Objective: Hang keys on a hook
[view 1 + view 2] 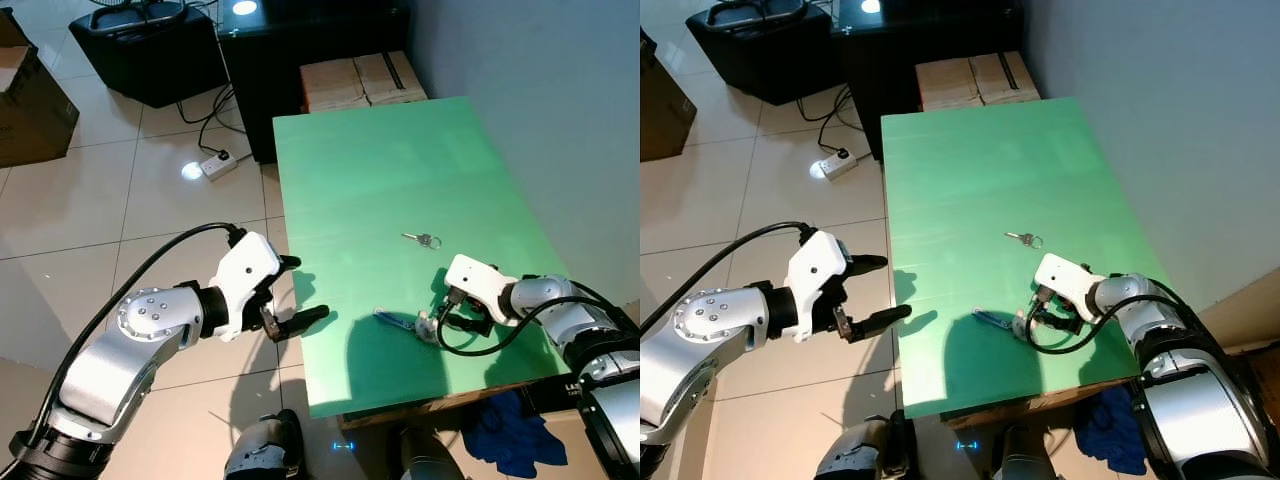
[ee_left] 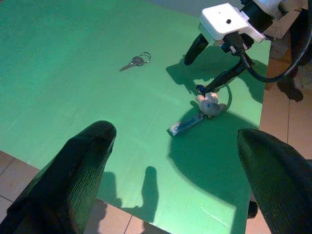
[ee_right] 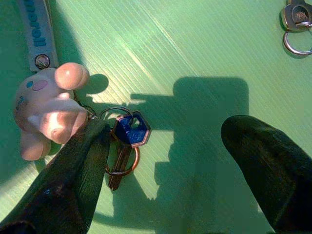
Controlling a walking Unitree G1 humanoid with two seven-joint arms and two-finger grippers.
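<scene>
A ring (image 3: 120, 109) goes through the hole of the blue-headed key toward the charm, so I expect the charm and strap (image 3: 51, 106) to hang from the key and come along when I lift it.
A key bunch (image 1: 425, 326) lies near the front of the green table (image 1: 380, 170). It has a pale pink plush charm (image 3: 46, 112), a blue-headed key (image 3: 130, 130) and a blue-grey strap (image 2: 186, 125). My right gripper (image 1: 440, 305) is low over the table, open, with one finger (image 3: 83, 165) touching the bunch's ring beside the charm and the blue-headed key between the fingers. A single silver key on a ring (image 1: 422, 239) lies farther back. My left gripper (image 1: 305, 292) hovers open just off the table's left edge, holding nothing.
Tiled floor lies left of the table, with a white power strip (image 1: 222, 163) and cables. Cardboard boxes (image 1: 360, 80) and a black cabinet (image 1: 300, 60) stand behind the table. A grey wall (image 1: 540, 100) runs along the right. A blue cloth (image 1: 510, 430) lies on the floor at the front right.
</scene>
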